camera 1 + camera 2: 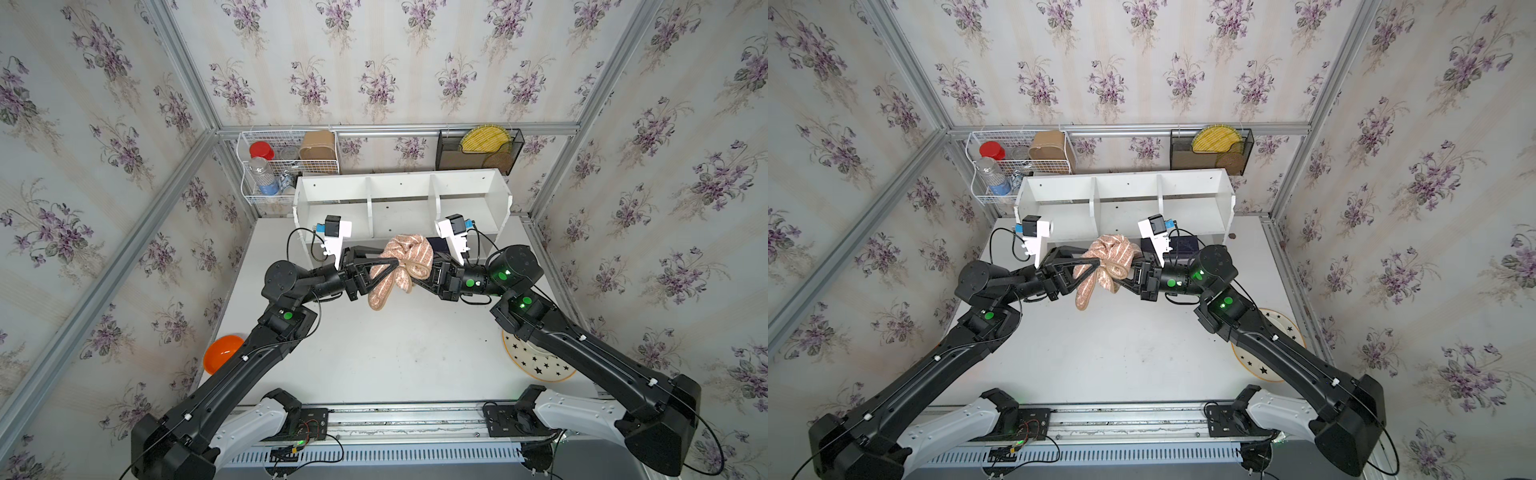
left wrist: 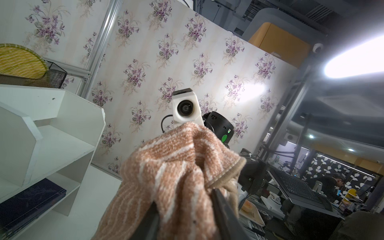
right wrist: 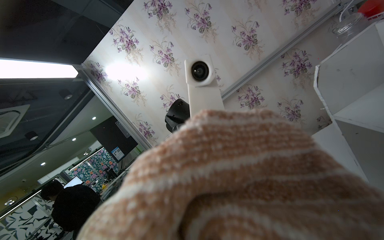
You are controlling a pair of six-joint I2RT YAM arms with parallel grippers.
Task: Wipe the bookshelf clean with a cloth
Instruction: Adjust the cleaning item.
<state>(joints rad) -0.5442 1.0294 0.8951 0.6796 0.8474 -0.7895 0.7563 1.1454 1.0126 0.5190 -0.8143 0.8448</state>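
The bookshelf stands unheld with both grippers at the cloth (image 1: 412, 254), so my right gripper should hold the bookshelf's end panel (image 1: 505, 213) while my left gripper wipes.
The tan-brown striped cloth (image 1: 409, 259) (image 1: 1113, 259) hangs bunched in the air between my two grippers, just in front of the white bookshelf (image 1: 399, 187) (image 1: 1125, 183). My left gripper (image 1: 397, 262) (image 1: 1100, 260) is shut on it; in the left wrist view the dark fingers (image 2: 218, 199) pinch a fold of the cloth (image 2: 176, 176). My right gripper (image 1: 430, 272) comes in from the other side, its tips buried in the cloth. The cloth (image 3: 239, 166) fills the lower part of the right wrist view and hides the jaws. One end of the cloth dangles toward the table.
A white wire basket (image 1: 286, 166) with jars and a black mesh rack (image 1: 478, 153) hang behind the shelf. A dark book (image 2: 27, 199) lies on the shelf's lower board. An orange bowl (image 1: 222, 353) and a star-patterned plate (image 1: 536, 365) sit near the table's side edges.
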